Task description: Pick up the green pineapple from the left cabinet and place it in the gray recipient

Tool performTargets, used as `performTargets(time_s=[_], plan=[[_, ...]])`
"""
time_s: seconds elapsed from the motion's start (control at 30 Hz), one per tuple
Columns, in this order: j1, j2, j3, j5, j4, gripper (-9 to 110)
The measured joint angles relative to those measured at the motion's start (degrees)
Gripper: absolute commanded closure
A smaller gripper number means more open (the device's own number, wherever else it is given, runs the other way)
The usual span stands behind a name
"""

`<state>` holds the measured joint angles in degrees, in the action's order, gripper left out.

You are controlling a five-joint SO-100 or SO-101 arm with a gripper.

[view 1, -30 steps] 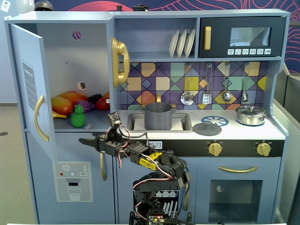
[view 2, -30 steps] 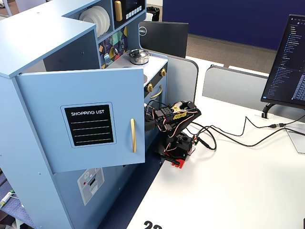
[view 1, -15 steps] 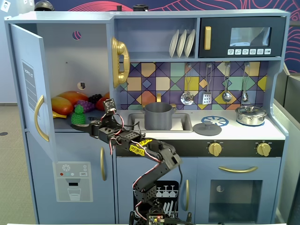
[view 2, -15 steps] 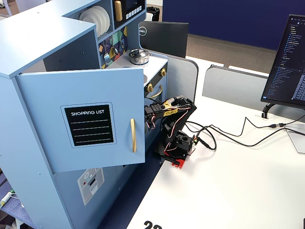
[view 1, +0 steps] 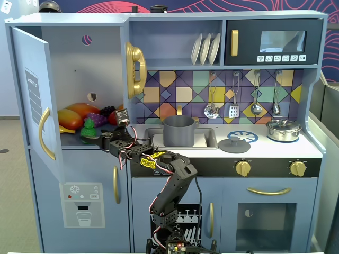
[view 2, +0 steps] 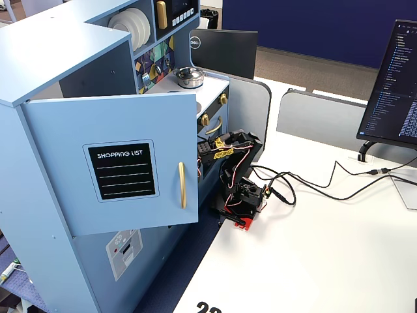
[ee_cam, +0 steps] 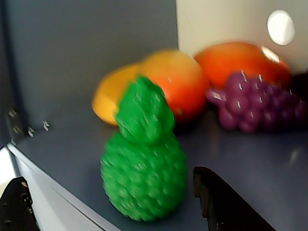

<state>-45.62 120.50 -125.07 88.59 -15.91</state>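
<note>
My gripper will hide the green pineapple (view 1: 89,130) below the gray recipient's rim when it places the pineapple inside, because the gray recipient's deep sides (view 1: 179,133) look taller than it.
The green pineapple (view 1: 88,127) (ee_cam: 144,159) stands upright near the front edge of the shelf in the left cabinet (view 1: 79,69), whose door (view 1: 32,95) (view 2: 117,169) is swung open. My gripper (view 1: 91,139) (ee_cam: 110,180) is open at shelf level, with one dark finger (ee_cam: 17,207) left of the pineapple and the other (ee_cam: 226,202) right of it, neither touching it. The gray recipient (view 1: 179,130) sits in the sink, to the right in a fixed view. In the other fixed view the door hides my gripper and only the arm (view 2: 231,156) shows.
Orange and yellow fruits (ee_cam: 168,86) and a purple grape bunch (ee_cam: 255,101) lie behind the pineapple. A gold toy telephone handset (view 1: 135,69) hangs on the cabinet's right wall. A gray lid (view 1: 234,144) and a silver lidded pot (view 1: 283,129) sit on the counter.
The arm has risen and stretched left into the cabinet. The gripper went from below the shelf edge up to the pineapple's level, open around it.
</note>
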Motion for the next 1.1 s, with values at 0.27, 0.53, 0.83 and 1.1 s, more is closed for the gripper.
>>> performTargets(time_s=[0.27,0.53,0.83,1.1], plan=[[0.00,-5.36,3.69,-0.18,-0.44,64],[0.09,-11.87,9.49,-0.18,-0.44,64],[0.09,-17.40,14.68,-0.88,-0.44,64],[0.09,-20.04,17.58,-0.53,-0.44,91]])
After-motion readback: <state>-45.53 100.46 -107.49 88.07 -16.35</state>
